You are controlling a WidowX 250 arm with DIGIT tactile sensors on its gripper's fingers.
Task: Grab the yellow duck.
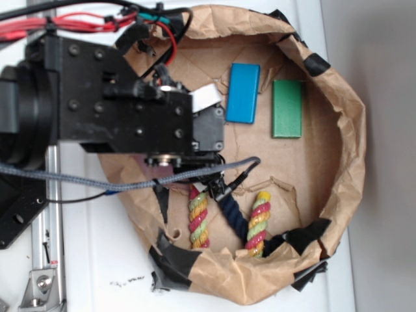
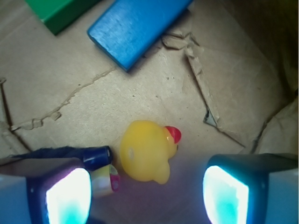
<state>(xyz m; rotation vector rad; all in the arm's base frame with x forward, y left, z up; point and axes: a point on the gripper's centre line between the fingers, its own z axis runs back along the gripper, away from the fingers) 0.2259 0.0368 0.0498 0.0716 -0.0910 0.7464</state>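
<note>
The yellow duck is lying in front of my gripper's open fingers, next to the rope ends. I should move over the duck and lower around its body.
The yellow duck lies on the brown cardboard floor in the wrist view, a small rounded yellow head with a red bit at its upper right. My gripper is open above it. Its two glowing fingertips stand wide apart on either side, with the duck just ahead of the gap and about midway between them. A dark blue rope piece and a striped rope end lie just left of the duck. In the exterior view the black arm hides the duck.
A blue block and a green block lie beyond the duck. Everything sits inside a crumpled brown paper bowl with black tape. Two striped rope ends and a dark blue rope lie near its front wall.
</note>
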